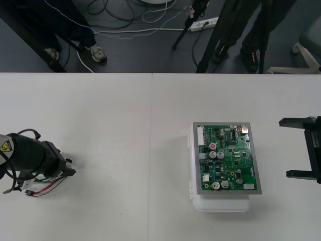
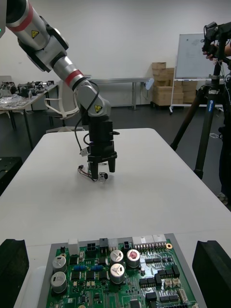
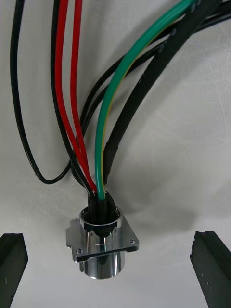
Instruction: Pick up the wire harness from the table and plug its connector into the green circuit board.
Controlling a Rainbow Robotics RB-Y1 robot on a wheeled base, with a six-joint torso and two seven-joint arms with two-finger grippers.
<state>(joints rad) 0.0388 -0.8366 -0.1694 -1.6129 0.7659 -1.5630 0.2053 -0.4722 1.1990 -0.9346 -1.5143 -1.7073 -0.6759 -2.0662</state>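
Note:
I expect the wire harness [image 1: 49,187] to stay spread out when I lift it by the socket, because the wires fan out of the metal socket in smooth arcs [image 3: 106,110].
The wire harness [image 1: 44,187] lies on the table at the far left, its red, black and green wires [image 3: 98,120] curving up out of the round metal socket [image 3: 101,240]. My left gripper [image 1: 61,173] hangs just over it, open, one finger [image 3: 12,267] on each side of the socket and neither touching it. From the right wrist view the left gripper [image 2: 102,169] stands upright over the harness [image 2: 89,172]. The green circuit board [image 1: 228,158] sits on its white base [image 1: 220,203] right of centre. My right gripper [image 1: 297,148] waits open at the right edge, to the right of the board [image 2: 120,274].
A seam [image 1: 151,150] runs down the middle of the pale table [image 1: 125,125]. Beyond the far edge there is dark floor with cables and tripod legs [image 1: 210,45].

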